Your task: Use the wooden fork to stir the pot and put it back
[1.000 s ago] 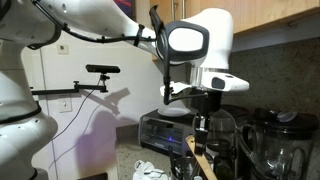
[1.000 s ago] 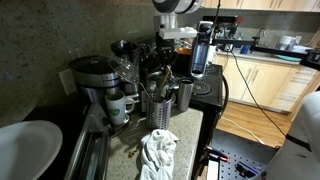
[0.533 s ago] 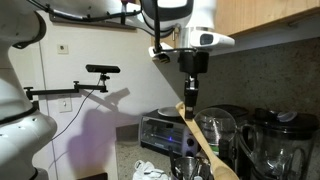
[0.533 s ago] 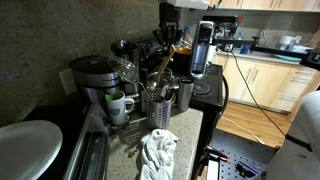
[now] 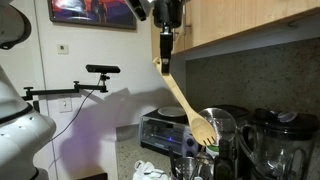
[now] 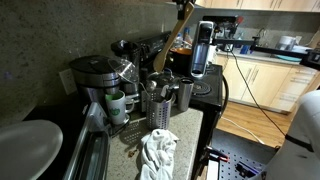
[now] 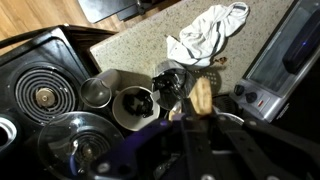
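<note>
Next, my gripper moves back, lines up the wooden fork's head and then lowers it in, because the fork slants with its oval head (image 5: 203, 131) past the metal utensil holder's opening (image 6: 158, 99).
The wooden fork (image 5: 186, 103) is a long tan utensil hanging slantwise in the air, its oval head (image 5: 205, 130) low over the utensil holder. My gripper (image 5: 164, 58) is shut on its handle near the top of the frame. In the other exterior view the fork (image 6: 177, 37) slants up above the metal utensil holder (image 6: 158, 106), and the gripper is mostly cut off at the top edge. In the wrist view the fork (image 7: 202, 95) sticks out from between my dark fingers (image 7: 170, 135), above the utensil holder (image 7: 170, 84). The pot is on the stove, uncovered, with a glass lid on a burner beside it.
Clear blender jars (image 5: 280, 140) and a toaster oven (image 5: 160, 128) stand on the counter. A white cloth (image 6: 157, 150), a mug (image 6: 118, 104), a coffee maker (image 6: 95, 75), a metal cup (image 6: 184, 95) and a stove burner (image 7: 44, 97) are nearby. Wall cabinets (image 5: 250, 20) hang overhead.
My gripper has risen steadily with the fork, lifting it up out of the utensil holder until its head hangs above the holder.
</note>
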Available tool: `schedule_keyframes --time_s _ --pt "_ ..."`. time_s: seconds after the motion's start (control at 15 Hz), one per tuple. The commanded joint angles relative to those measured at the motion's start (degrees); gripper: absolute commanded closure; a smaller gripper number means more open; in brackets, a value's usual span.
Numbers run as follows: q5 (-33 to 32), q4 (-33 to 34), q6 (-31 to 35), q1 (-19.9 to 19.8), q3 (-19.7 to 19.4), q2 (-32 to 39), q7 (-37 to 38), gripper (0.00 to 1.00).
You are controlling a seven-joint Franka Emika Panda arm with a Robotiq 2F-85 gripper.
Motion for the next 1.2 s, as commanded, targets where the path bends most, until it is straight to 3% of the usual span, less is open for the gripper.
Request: schedule_keyframes --time_s 0.0,0.73,1.13 --pt "2.3 3.9 -5.3 0.1 -0.5 1.0 -1.9 0.94" --pt "5.3 -4.3 -3.5 -1.2 -3.1 3.7 -2.4 0.94" --pt "6.7 -11.3 4.2 -1.9 -3.4 4.0 -2.3 0.94"
